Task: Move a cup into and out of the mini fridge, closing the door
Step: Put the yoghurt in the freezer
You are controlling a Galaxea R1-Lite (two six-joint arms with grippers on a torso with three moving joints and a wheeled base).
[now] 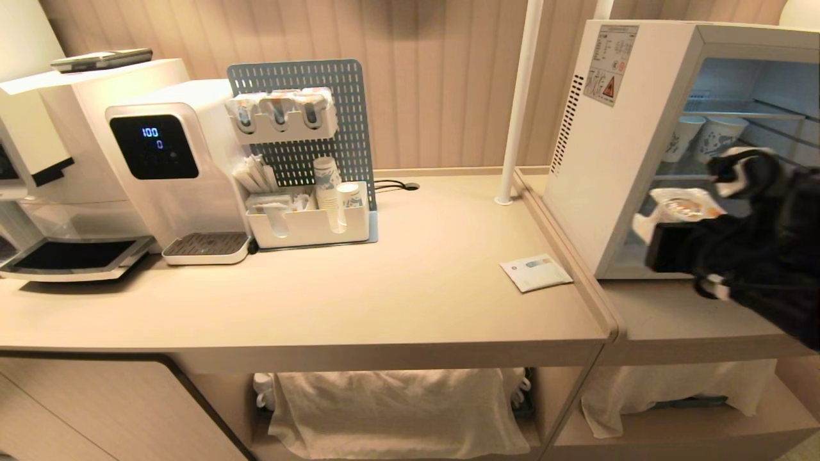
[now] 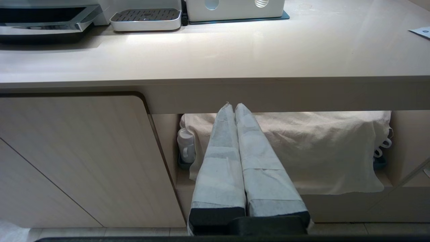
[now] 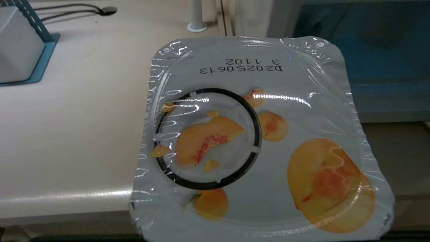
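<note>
The cup is hanging at the mini fridge's side edge (image 1: 628, 219), so the robot's right gripper should pull the cup back before the robot moves over to face the mini fridge's open front (image 1: 696, 175).
The cup (image 1: 684, 205) (image 3: 255, 141), squat and white with a foil lid printed with orange peach pieces, hangs in the air just in front of the mini fridge's open front. My right gripper (image 1: 660, 225) is shut on it from below and beside, and its fingers are hidden under the lid in the right wrist view. The mini fridge (image 1: 602, 160) stands at the right on the lower counter, its pale blue inside and wire shelves showing. The door is out of view. My left gripper (image 2: 234, 107) is parked shut and empty, below the counter's front edge.
Two tall paper cups (image 1: 701, 136) stand on the fridge's lower shelf. On the main counter are a water dispenser (image 1: 173, 173), a pegboard organiser (image 1: 307, 218) with cups and a small card (image 1: 535, 272). A white pole (image 1: 519, 102) rises left of the fridge. Cloth (image 1: 397, 410) covers the lower shelf.
</note>
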